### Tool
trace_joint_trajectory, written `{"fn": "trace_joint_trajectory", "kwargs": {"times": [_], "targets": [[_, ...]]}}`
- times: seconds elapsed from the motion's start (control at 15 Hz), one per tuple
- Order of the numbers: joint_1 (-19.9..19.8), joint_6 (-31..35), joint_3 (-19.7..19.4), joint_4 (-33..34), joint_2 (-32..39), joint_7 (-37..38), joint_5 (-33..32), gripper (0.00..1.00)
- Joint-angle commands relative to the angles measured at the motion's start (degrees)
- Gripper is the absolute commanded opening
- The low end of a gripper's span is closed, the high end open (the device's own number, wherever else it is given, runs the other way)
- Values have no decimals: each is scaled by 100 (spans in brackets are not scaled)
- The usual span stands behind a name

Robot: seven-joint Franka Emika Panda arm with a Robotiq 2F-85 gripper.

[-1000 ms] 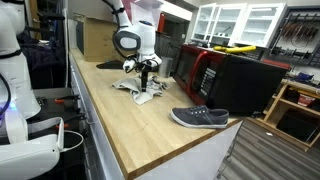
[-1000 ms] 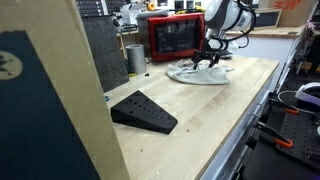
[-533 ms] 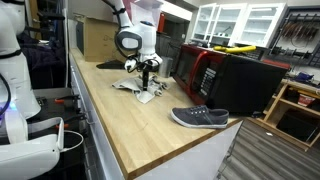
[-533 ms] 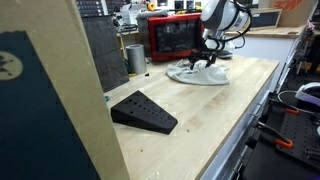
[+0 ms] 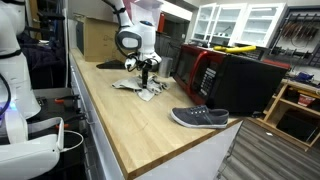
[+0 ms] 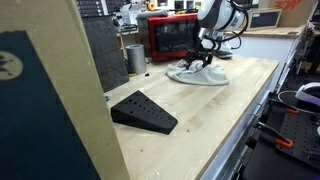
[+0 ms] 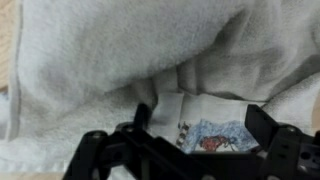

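The white towel's fold (image 7: pixel 200 104) with the printed label (image 7: pixel 217 136) sits loose between my open fingers, so next I should close them on the towel before lifting it.
A white towel (image 5: pixel 138 90) lies crumpled on the wooden counter (image 5: pixel 130 125) and shows in both exterior views (image 6: pixel 198 75). My gripper (image 5: pixel 147 72) hangs straight down onto it (image 6: pixel 205 62). In the wrist view the towel (image 7: pixel 110 50) fills the picture. My gripper (image 7: pixel 205 125) is open, with one black finger on each side of a fold. A printed blue and red label (image 7: pixel 215 135) lies between the fingers. Whether the fingertips touch the cloth I cannot tell.
A grey shoe (image 5: pixel 200 117) lies near the counter's front end. A red microwave (image 5: pixel 198 68) (image 6: pixel 175 37) stands behind the towel. A black wedge (image 6: pixel 145 112) and a metal cup (image 6: pixel 135 58) are on the counter.
My gripper has shifted a little sideways over the towel, staying low on it. The towel's shape looks nearly the same.
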Motion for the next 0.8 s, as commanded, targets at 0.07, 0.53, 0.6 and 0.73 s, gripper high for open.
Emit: {"fn": "trace_joint_trajectory", "kwargs": {"times": [0.07, 0.53, 0.6, 0.73], "targets": [[-70, -99, 168, 54, -172, -295, 451, 100], [-131, -136, 310, -62, -566, -788, 1100, 100], [-129, -143, 312, -70, -601, -845, 1159, 100], [-122, -168, 319, -87, -652, -918, 1241, 100]]}}
